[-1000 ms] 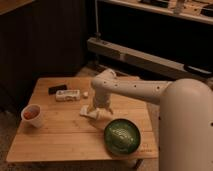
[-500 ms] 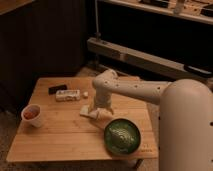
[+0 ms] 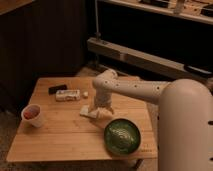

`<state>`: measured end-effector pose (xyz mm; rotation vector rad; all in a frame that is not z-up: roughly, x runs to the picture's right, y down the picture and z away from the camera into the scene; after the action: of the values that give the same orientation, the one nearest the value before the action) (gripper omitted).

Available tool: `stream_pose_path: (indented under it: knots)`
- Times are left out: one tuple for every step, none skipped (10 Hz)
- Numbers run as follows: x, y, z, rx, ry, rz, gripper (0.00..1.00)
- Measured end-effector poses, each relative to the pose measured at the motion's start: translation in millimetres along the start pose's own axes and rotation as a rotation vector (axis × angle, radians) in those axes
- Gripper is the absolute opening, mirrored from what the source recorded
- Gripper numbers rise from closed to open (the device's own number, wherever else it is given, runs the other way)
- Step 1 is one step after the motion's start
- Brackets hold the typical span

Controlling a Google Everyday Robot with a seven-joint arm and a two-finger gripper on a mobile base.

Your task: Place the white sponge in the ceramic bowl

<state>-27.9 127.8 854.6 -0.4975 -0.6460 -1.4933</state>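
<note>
I expect the white sponge to tip and hang down when I lift it, because my gripper is over one end of the flat pad.
The white sponge is a small flat off-white pad lying on the wooden table, near its middle. My gripper points down at the sponge's right end. Its fingers are spread open, low over the tabletop and touching or nearly touching the pad. The ceramic bowl is round, dark green and has a pale pattern inside. It stands near the table's front right corner, a short way right and in front of the sponge. My white arm reaches in from the right.
A white cup with reddish contents stands at the table's left edge. A whitish rectangular package and a dark flat object lie at the back left. A dark cabinet and a shelf unit stand behind the table.
The gripper has sunk slightly toward the sponge. The sponge, bowl and other objects lie where they were.
</note>
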Motion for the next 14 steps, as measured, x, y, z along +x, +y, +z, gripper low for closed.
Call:
stream_pose_path:
  knots:
    - [5.8,-10.0,-3.0,-0.032,0.015,-0.091,0.8]
    - [11.1,-17.4,-6.4,-0.044,0.031,-0.193,0.8]
    - [14.5,-23.0,-9.7,-0.05,0.048,-0.275,0.8]
    - [17.0,-29.4,-12.3,-0.041,0.068,-0.327,0.8]
    - [16.9,-36.6,-15.8,-0.017,0.106,-0.413,0.8]
    - [16.9,-38.3,-19.1,0.0,0.143,-0.484,0.8]
    - [17.1,-42.5,-21.2,0.017,0.17,-0.544,0.8]
    - [15.1,-51.9,-23.1,0.044,0.195,-0.603,0.8]
    - [14.4,-59.4,-24.8,0.061,0.214,-0.653,0.8]
    - [15.9,-61.2,-23.9,0.065,0.222,-0.684,0.8]
    - [18.0,-68.7,-23.8,0.074,0.226,-0.725,0.8]
    - [20.4,-80.9,-21.3,0.08,0.219,-0.767,0.8]
    - [24.5,-87.6,-18.9,0.076,0.206,-0.785,0.8]
    - [27.8,-92.5,-15.5,0.068,0.186,-0.793,0.8]
